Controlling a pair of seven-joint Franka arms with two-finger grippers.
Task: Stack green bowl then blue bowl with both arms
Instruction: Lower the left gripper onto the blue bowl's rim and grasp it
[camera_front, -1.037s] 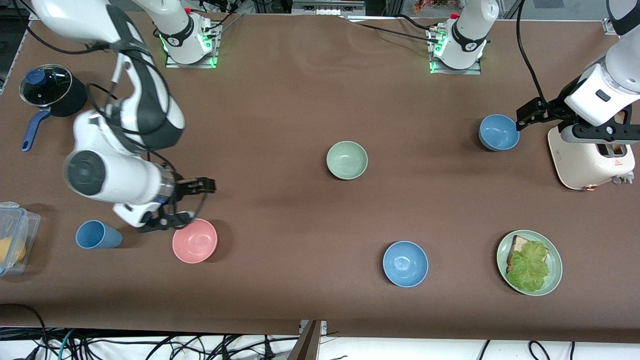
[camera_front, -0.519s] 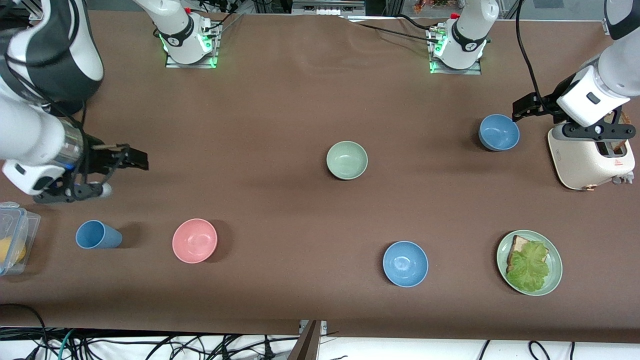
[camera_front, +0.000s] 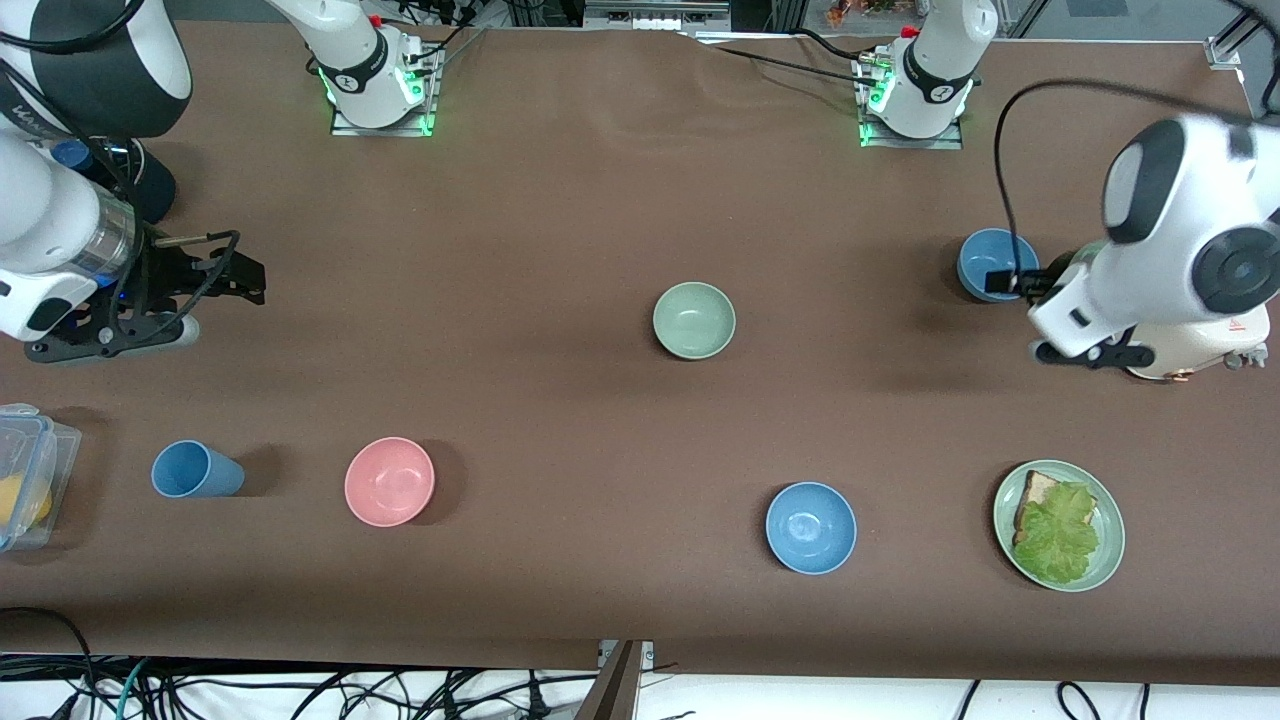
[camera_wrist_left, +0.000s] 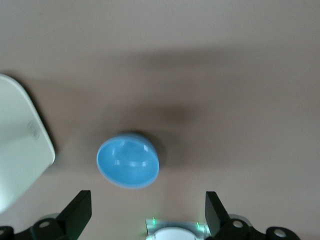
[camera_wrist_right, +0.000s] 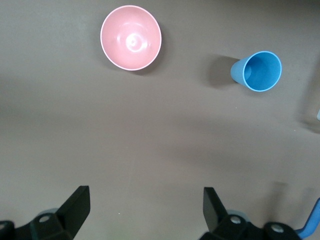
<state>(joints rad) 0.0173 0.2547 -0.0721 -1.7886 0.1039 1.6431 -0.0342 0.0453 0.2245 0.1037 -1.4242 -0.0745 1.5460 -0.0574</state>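
Note:
I expect the blue bowl (camera_front: 990, 257) beside the toaster to sit deep inside the green bowl when I lower it, because the green bowl's empty hollow (camera_front: 693, 319) matches that blue bowl.
The green bowl (camera_front: 693, 320) sits upright and empty mid-table. One blue bowl (camera_front: 811, 527) lies nearer the front camera. A second blue bowl (camera_front: 985, 258) (camera_wrist_left: 128, 160) stands beside the toaster. My left gripper (camera_front: 1003, 281) (camera_wrist_left: 147, 215) hovers over that second bowl's edge, open and empty, its fingers (camera_wrist_left: 79, 212) wide apart. My right gripper (camera_front: 238, 283) (camera_wrist_right: 145, 207) hangs open over bare table at the right arm's end, holding nothing.
A pink bowl (camera_front: 389, 481) (camera_wrist_right: 131, 37) and a blue cup (camera_front: 195, 470) (camera_wrist_right: 257, 71) stand near the right arm's end. There too are a clear plastic box (camera_front: 25, 475) and a dark pot (camera_front: 150, 185). A white toaster (camera_front: 1190, 355) (camera_wrist_left: 20, 150) and a green plate (camera_front: 1105, 560) with bread and lettuce are at the left arm's end.
My right gripper has pulled away from the pink bowl toward the right arm's end of the table. The left arm has come down, bringing its gripper lower over the blue bowl by the toaster.

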